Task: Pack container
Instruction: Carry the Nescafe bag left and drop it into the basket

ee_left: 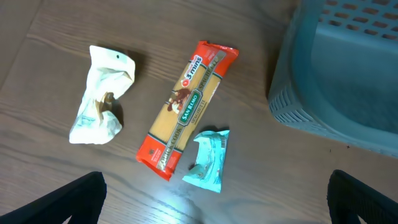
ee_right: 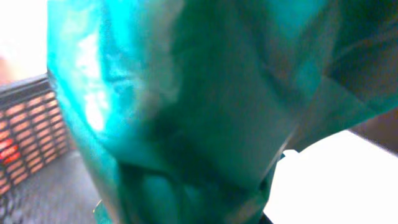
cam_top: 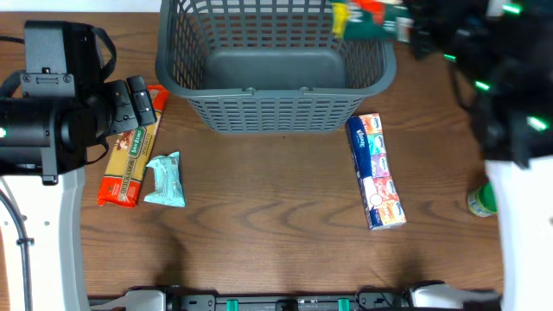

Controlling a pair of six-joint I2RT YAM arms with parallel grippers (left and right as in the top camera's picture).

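Note:
The green packet [cam_top: 365,24] is above the container's rim and the container's bottom [cam_top: 275,69] is clear, so my right gripper should keep going inward and down, and let go inside the container's sides.
The dark grey container [cam_top: 276,112] stands at the back middle of the table. My right gripper [cam_top: 406,30] holds a green packet [cam_top: 367,19] in the air over the container's back right corner. In the right wrist view the green packet [ee_right: 205,106] fills the frame and hides the fingers, with the container's lattice wall [ee_right: 28,137] at the left. My left gripper [cam_top: 143,102] hovers open and empty above a red-orange pasta packet [cam_top: 128,164]. In the left wrist view the left gripper [ee_left: 217,199] is above the pasta packet [ee_left: 186,106], with the container [ee_left: 336,81] to the right.
A teal snack packet [cam_top: 166,180] lies beside the pasta; it also shows in the left wrist view [ee_left: 208,158]. A crumpled white packet [ee_left: 102,93] lies left of the pasta. A long colourful multipack [cam_top: 377,173] lies right of centre. A green object [cam_top: 479,200] sits at the right edge.

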